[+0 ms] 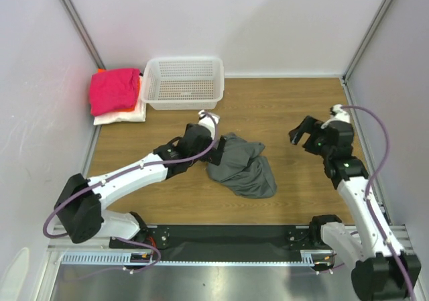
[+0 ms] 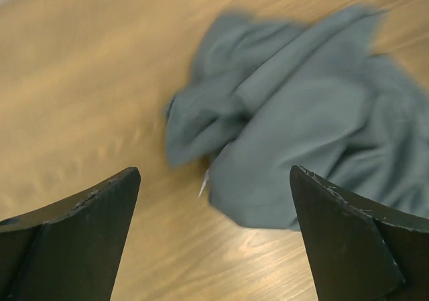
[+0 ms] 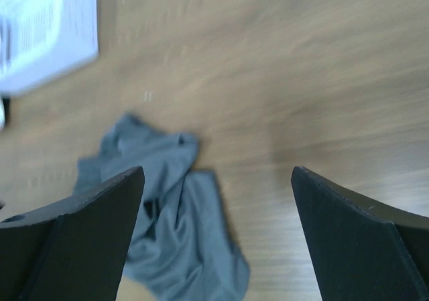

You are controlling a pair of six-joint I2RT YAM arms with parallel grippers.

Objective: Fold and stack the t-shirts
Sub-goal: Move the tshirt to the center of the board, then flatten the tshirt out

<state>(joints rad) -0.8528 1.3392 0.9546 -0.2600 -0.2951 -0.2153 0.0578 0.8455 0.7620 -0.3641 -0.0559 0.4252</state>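
Observation:
The grey flap (image 2: pixel 196 128) next to the white label sticks out of the heap toward my left gripper's open fingers, so I should keep moving down until the fingers are on both sides of the flap (image 2: pixel 189 143).
A dark grey t-shirt (image 1: pixel 242 167) lies crumpled in a heap on the wooden table, near the middle. My left gripper (image 1: pixel 220 149) hovers at the heap's left edge, jaws wide open and empty. In the left wrist view the grey t-shirt (image 2: pixel 295 133) lies just beyond the open left gripper (image 2: pixel 214 234), a small white label showing at its edge. My right gripper (image 1: pixel 305 135) hangs open to the right of the heap, apart from it. The right wrist view shows the grey t-shirt (image 3: pixel 171 227) low on the left. Folded magenta (image 1: pixel 114 90), orange and white t-shirts are stacked at the back left.
A white mesh basket (image 1: pixel 184 83) stands at the back, just right of the stack, and shows as a white corner (image 3: pixel 47 33) in the right wrist view. Walls and metal posts close in the table on three sides.

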